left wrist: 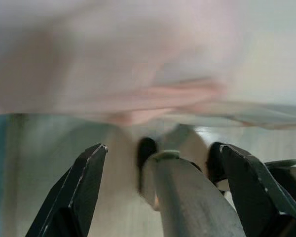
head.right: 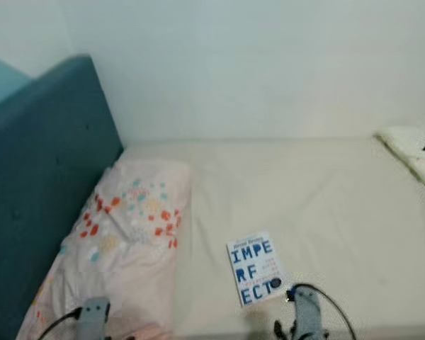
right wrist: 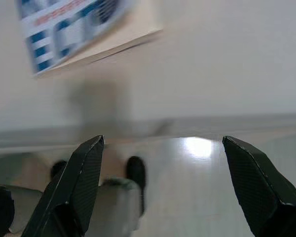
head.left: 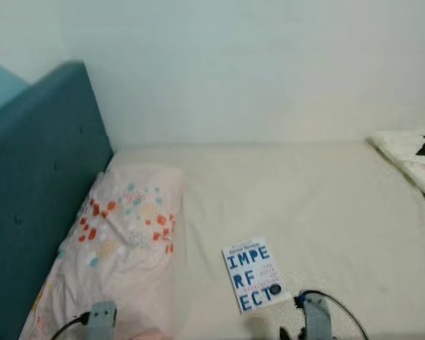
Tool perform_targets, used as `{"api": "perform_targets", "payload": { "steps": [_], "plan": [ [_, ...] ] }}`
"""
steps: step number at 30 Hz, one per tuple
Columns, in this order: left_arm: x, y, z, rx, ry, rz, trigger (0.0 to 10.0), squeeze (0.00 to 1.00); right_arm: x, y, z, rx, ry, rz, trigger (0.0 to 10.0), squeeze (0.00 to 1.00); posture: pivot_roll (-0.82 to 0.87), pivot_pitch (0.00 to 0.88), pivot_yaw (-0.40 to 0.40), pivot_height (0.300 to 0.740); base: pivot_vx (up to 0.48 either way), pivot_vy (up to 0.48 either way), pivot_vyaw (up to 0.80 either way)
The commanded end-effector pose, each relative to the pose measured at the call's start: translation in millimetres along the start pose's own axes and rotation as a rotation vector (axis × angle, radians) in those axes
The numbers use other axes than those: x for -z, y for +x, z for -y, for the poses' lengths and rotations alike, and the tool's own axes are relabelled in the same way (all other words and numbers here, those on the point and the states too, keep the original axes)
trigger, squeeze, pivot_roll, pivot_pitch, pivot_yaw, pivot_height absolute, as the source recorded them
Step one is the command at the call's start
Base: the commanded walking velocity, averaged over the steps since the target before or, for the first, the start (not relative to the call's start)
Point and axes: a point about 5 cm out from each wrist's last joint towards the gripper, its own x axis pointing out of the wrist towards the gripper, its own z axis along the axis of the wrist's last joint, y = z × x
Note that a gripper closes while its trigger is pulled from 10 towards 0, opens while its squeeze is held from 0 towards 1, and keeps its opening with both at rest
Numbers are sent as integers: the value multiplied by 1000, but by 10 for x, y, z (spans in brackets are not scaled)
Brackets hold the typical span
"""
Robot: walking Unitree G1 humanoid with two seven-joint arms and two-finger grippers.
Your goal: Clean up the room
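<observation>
I expect the white book (head.left: 255, 275) to bend and spread open when I lift it, because its cover curls (right wrist: 113, 32) away from the pages at their near corner.
A white book (head.left: 253, 275) with big blue letters lies flat on the cream bed (head.left: 319, 205), near its front edge. Its corner (right wrist: 74, 29) appears in the right wrist view, beyond my right gripper (right wrist: 165, 168), which is open with nothing between its fingers. The right wrist (head.left: 313, 315) hangs just in front of and right of the book. A pink pillow (head.left: 124, 241) with orange and teal spots lies at the bed's left. My left gripper (left wrist: 163, 173) is open below the pillow's edge (left wrist: 138, 74), holding nothing. The left wrist (head.left: 100, 316) sits over the pillow's near end.
A teal padded headboard (head.left: 35, 184) rises along the left side. A white wall (head.left: 255, 64) closes the back. A white cloth with black print (head.left: 414, 159) lies at the bed's far right. Glossy floor (right wrist: 197, 187) shows below the bed's edge.
</observation>
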Motion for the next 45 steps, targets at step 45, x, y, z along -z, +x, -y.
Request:
{"api": "perform_targets", "payload": {
  "steps": [45],
  "plan": [
    [-1189, 47, 588, 273, 232, 439, 10000, 0, -1241, -11, -375, -327, 268, 432, 10000, 0, -4, 14, -7, 595, 0, -74, 0]
  ]
}}
